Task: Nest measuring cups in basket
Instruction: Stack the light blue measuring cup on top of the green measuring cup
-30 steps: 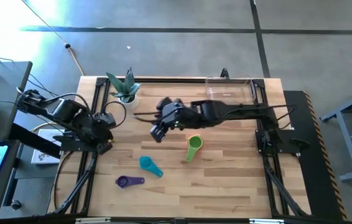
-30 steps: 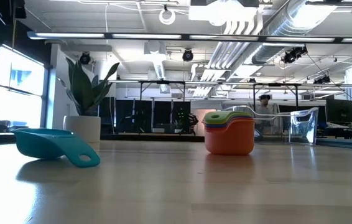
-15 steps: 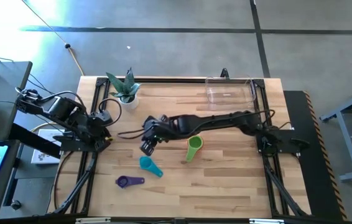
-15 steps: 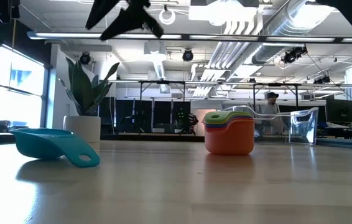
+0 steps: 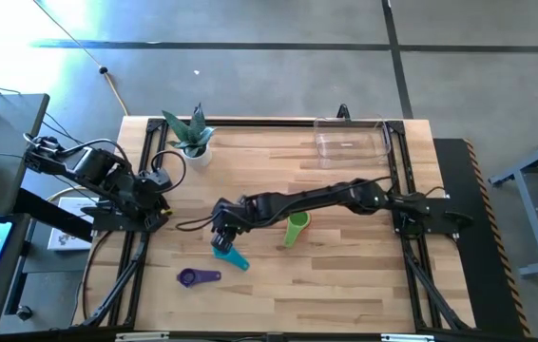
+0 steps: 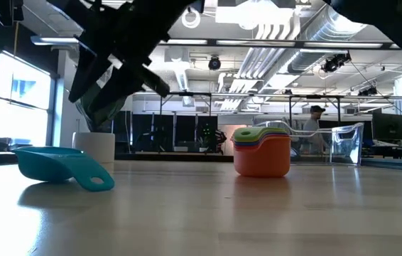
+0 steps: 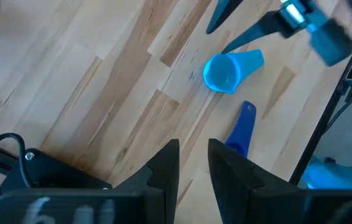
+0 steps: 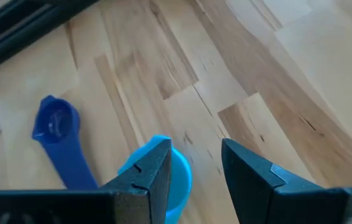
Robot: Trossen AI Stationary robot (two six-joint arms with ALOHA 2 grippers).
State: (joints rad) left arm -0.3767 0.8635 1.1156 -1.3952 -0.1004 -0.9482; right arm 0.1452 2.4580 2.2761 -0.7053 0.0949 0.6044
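My right gripper is moving down with one finger over the bowl (image 8: 176, 178) and the other over open wood. It should keep going down until its fingers are on either side of the teal cup's side (image 8: 189, 179), then close.
My right gripper (image 5: 220, 231) is open and hangs just above the teal cup (image 5: 232, 255), touching nothing. In its wrist view (image 8: 194, 146) one finger stands over the teal cup's bowl (image 8: 181, 177) and the other over bare wood. The low view shows the right gripper (image 6: 116, 75) clear above the teal cup (image 6: 55, 165), which lies on the table. The purple cup (image 5: 198, 276) lies flat nearer the near edge. A nested stack with green on top (image 5: 296, 226) and orange outermost (image 6: 261, 153) stands mid-table. The clear basket (image 5: 350, 141) sits at the far right. My left gripper (image 7: 193, 143) waits at the left edge, open by a narrow gap.
A white pot with a plant (image 5: 193, 142) stands at the far left of the table. A cable (image 5: 193, 224) trails on the wood beside the left arm. Bare wood lies between the stack and the near edge. A person (image 6: 318, 117) shows in the room beyond.
My right gripper has swung from mid-table toward the left and near edges and come down over the teal cup. My left arm has drawn back a little toward the left edge. No cup has moved.
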